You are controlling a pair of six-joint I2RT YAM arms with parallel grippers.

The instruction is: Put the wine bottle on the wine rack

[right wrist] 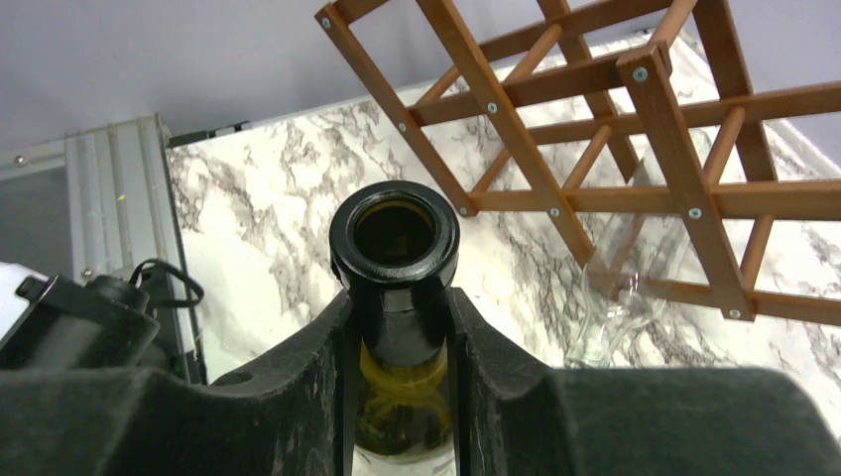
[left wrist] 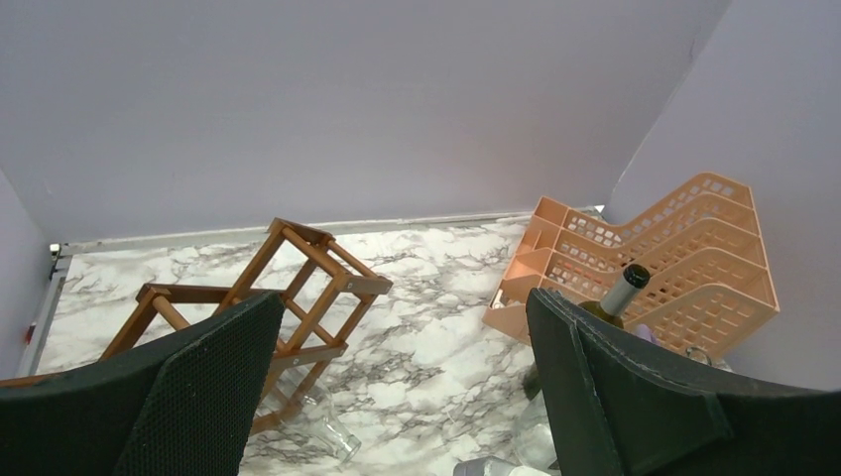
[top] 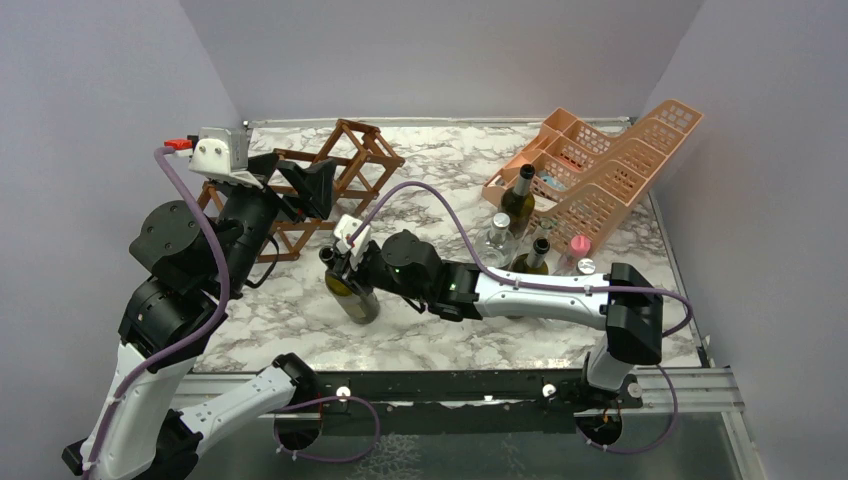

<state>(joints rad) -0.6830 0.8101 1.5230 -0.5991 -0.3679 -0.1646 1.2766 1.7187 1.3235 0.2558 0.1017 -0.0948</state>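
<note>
The robot's right gripper is holding the upright wine bottle by its neck (top: 330,262), so the left gripper should grip the bottle's body (top: 358,304) and tip the bottle's base toward the wine rack.
My right gripper (top: 340,262) is shut on the neck of a dark green wine bottle (top: 354,292), which stands nearly upright at the table's front left. In the right wrist view the bottle's open black mouth (right wrist: 395,233) pokes up above the right gripper (right wrist: 397,332), whose fingers (right wrist: 307,377) press on both sides of the neck. The brown wooden wine rack (top: 345,160) stands at the back left, just beyond the bottle (right wrist: 595,149). A clear glass bottle (right wrist: 620,297) lies in a lower cell of it. My left gripper (top: 300,185) hangs open in front of the rack (left wrist: 298,288), holding nothing (left wrist: 402,312).
A peach plastic basket rack (top: 615,165) leans at the back right. In front of it stand a green bottle (top: 518,200), a clear bottle (top: 497,240), another dark bottle (top: 536,258) and a pink-capped item (top: 580,245). Marble table (top: 300,320) ends at a metal rail.
</note>
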